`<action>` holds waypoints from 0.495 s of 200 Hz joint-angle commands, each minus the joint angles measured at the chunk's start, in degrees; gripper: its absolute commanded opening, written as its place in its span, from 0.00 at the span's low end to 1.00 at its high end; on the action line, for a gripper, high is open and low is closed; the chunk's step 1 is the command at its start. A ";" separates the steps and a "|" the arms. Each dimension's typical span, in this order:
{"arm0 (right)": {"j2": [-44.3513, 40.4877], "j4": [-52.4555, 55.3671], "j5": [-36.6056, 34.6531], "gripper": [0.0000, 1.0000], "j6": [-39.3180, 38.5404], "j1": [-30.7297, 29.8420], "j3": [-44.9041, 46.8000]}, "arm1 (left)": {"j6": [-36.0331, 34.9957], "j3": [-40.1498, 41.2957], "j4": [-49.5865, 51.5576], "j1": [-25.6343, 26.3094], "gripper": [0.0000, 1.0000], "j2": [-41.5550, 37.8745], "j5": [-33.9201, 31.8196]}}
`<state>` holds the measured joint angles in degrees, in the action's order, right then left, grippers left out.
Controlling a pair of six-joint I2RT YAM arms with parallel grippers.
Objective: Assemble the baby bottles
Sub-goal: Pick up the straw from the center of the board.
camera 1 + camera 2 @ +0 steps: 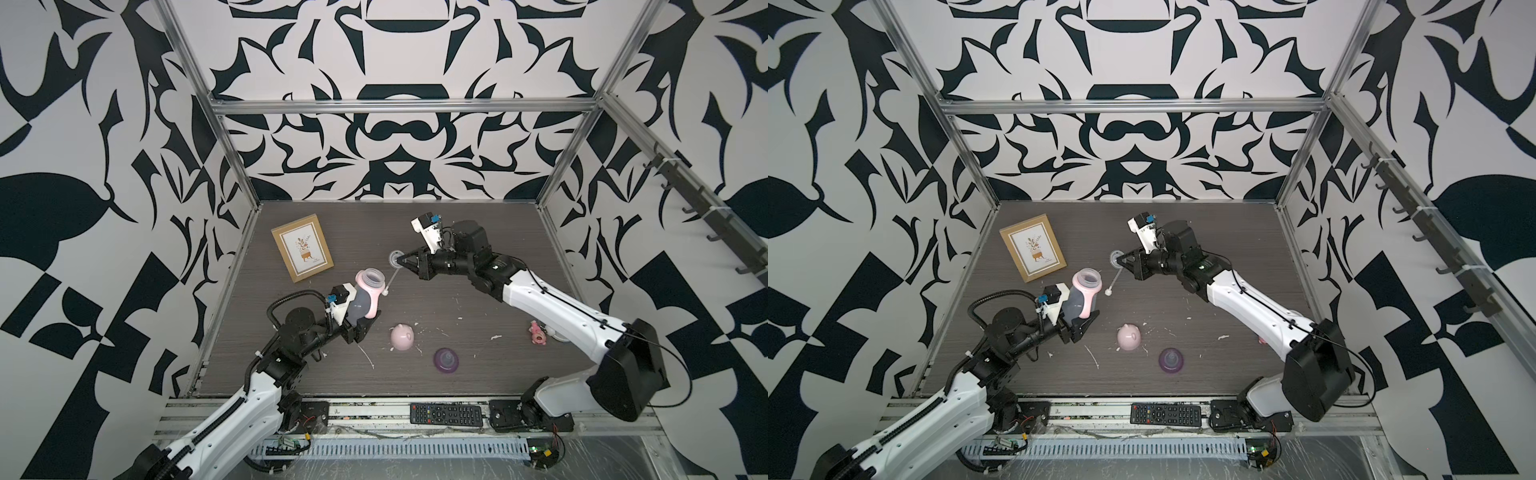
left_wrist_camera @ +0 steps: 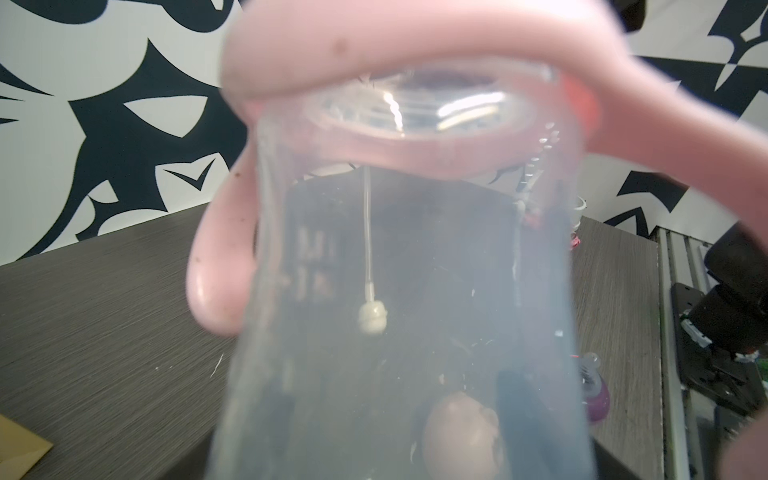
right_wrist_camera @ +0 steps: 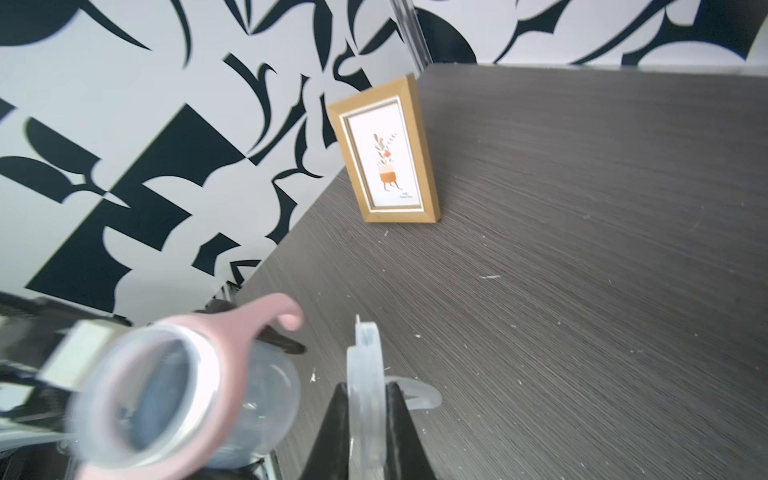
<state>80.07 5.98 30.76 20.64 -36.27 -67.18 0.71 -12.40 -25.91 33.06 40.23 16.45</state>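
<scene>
I should raise the straw clear with my right gripper and bring it over the bottle's opening (image 1: pixel 372 277), because the straw's white tip (image 1: pixel 385 293) hangs next to the bottle body below the bottle's rim.
A translucent bottle body (image 1: pixel 360 303) with its pale pink two-handled ring (image 1: pixel 369 277) on the neck is held off the table, mouth tilted to the back. My left gripper (image 1: pixel 360 325) is shut on its lower part. In the left wrist view the bottle (image 2: pixel 415 291) fills the picture. My right gripper (image 1: pixel 400 261) is shut on the flat disc (image 3: pixel 365 374) of the clear straw (image 1: pixel 392 277), which hangs just right of the bottle mouth. The pink eared dome cap (image 1: pixel 402 337) and the purple collar with clear nipple (image 1: pixel 446 360) lie on the table in front.
A gold picture frame (image 1: pixel 302 248) stands at the back left. A small pink toy figure (image 1: pixel 537 332) lies beside the right arm. A black remote (image 1: pixel 446 413) rests on the front rail. White scraps dot the dark table (image 1: pixel 464 292).
</scene>
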 commanded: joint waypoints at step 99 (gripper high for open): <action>-6.76 12.84 -0.87 0.03 -1.82 -11.39 -16.38 | -7.48 3.00 -15.86 0.00 0.18 9.88 7.21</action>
<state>74.17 18.63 30.76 19.44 -46.41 -81.41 -5.45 -9.80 -37.43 33.06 51.18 20.80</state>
